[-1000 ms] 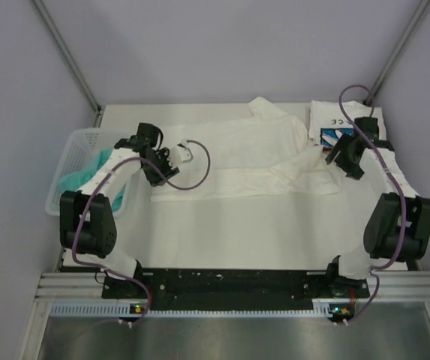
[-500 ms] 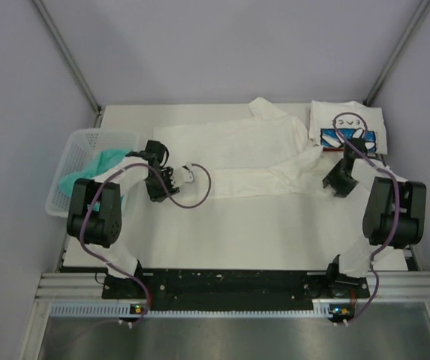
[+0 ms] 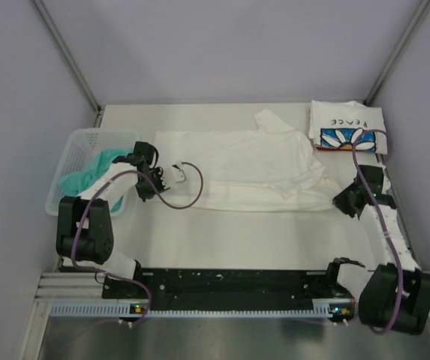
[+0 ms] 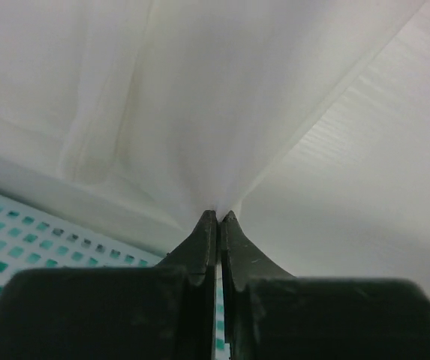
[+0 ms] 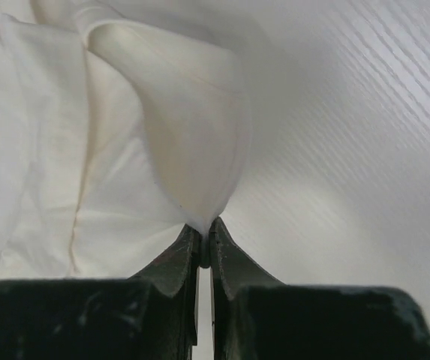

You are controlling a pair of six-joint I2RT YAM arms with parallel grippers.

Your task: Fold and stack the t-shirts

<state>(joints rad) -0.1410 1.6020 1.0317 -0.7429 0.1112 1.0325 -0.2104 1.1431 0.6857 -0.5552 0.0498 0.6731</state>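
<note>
Next, I let go of the large white t-shirt's near corner with my right gripper and smooth the rumpled cloth [image 3: 314, 180] with closed fingers first, because the t-shirt is bunched in folds [image 3: 293, 184] beside that corner.
The large white t-shirt [image 3: 237, 166] lies spread across the middle of the table. My left gripper [image 3: 157, 188] is shut on its near left corner [image 4: 199, 97], the cloth pinched at the fingertips of the left gripper [image 4: 218, 217]. My right gripper [image 3: 340, 201] is shut on the near right corner [image 5: 192, 135], and a fold rises from the tips of that gripper [image 5: 205, 225]. The folded white t-shirt with the blue daisy "PEACE" print [image 3: 347, 126] sits at the far right. A teal-green t-shirt [image 3: 94, 171] lies bunched in the basket.
A white plastic mesh basket [image 3: 76, 146] stands at the left table edge, close under my left gripper, its mesh [image 4: 19, 247] showing below the fingers. Bare white table [image 3: 252, 236] lies between the shirt and the arm bases. Grey walls enclose the back and sides.
Both grippers closed on the large shirt's near corners. The right arm swung toward the near edge, uncovering the PEACE shirt. The large shirt now lies slightly closer to the near edge.
</note>
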